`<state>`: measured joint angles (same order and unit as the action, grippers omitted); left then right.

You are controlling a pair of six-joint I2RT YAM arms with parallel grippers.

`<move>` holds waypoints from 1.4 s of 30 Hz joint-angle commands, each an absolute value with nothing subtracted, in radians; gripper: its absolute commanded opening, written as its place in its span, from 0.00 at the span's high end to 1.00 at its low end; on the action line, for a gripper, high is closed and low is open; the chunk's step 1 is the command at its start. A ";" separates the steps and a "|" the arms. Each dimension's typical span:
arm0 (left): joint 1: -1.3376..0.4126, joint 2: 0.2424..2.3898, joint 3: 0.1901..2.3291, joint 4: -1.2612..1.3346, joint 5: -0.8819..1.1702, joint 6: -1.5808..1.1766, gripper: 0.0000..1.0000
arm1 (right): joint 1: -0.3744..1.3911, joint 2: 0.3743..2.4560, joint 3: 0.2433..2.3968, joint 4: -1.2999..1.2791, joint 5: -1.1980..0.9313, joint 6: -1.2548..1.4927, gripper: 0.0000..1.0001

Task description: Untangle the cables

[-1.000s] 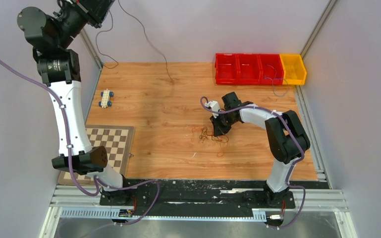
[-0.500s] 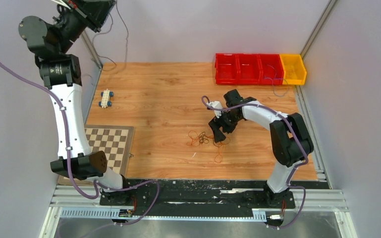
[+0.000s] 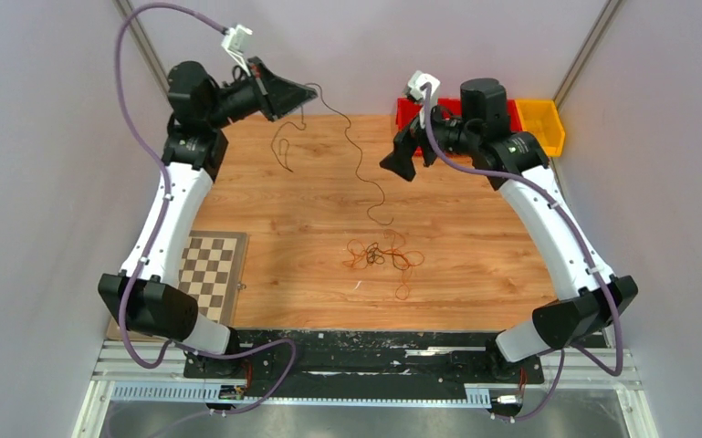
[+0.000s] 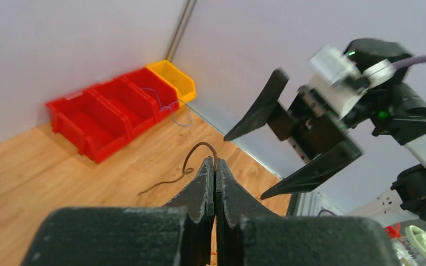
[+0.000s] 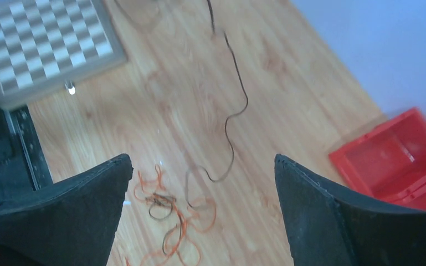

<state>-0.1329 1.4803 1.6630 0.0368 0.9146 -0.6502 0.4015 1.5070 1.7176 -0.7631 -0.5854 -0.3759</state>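
I need to move the dark wire [image 3: 358, 151], which hangs from my left gripper's fingers, far from the red bins, so my right gripper should grab it beside those fingers [image 3: 320, 89] and carry it to the bins.
The cables' tangle [image 3: 379, 257] of orange-red and dark curly wires lies on the wooden table, and shows below the open fingers in the right wrist view [image 5: 166, 213]. One long dark wire [image 3: 358, 160], apart from it, hangs from my left gripper [image 3: 310, 90], raised at the back left. That gripper [image 4: 215, 162] is shut partway along the wire, which curls out above the tips and hangs down on either side. My right gripper [image 3: 403, 157] hangs high at the back centre, open and empty [image 5: 202, 160], facing the left one. A single orange loop [image 3: 403, 292] sticks out from the tangle, near the front.
Red bins [image 3: 447, 123] and a yellow bin [image 3: 544, 128] stand in a row at the back right. A chessboard [image 3: 208, 266] lies at the front left. Grey walls close in the table on three sides.
My right gripper opened, let go of the tangle and rose toward the back. My left arm swung down and right, carrying the dark wire over the table.
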 commanded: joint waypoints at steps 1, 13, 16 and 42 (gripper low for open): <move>-0.239 1.418 1.590 0.063 0.697 -0.705 1.00 | 0.409 1.469 1.764 -0.552 -0.604 -0.099 0.00; -0.390 1.485 1.618 0.070 0.611 -0.877 1.00 | 0.556 1.641 1.952 -0.409 -0.513 -0.107 0.00; -0.392 1.482 1.605 0.085 0.624 -0.904 1.00 | 0.561 1.673 1.981 -0.407 -0.509 -0.106 0.00; -0.366 1.473 1.576 0.156 0.630 -1.005 1.00 | 0.557 1.527 1.724 -0.312 -0.518 -0.212 0.16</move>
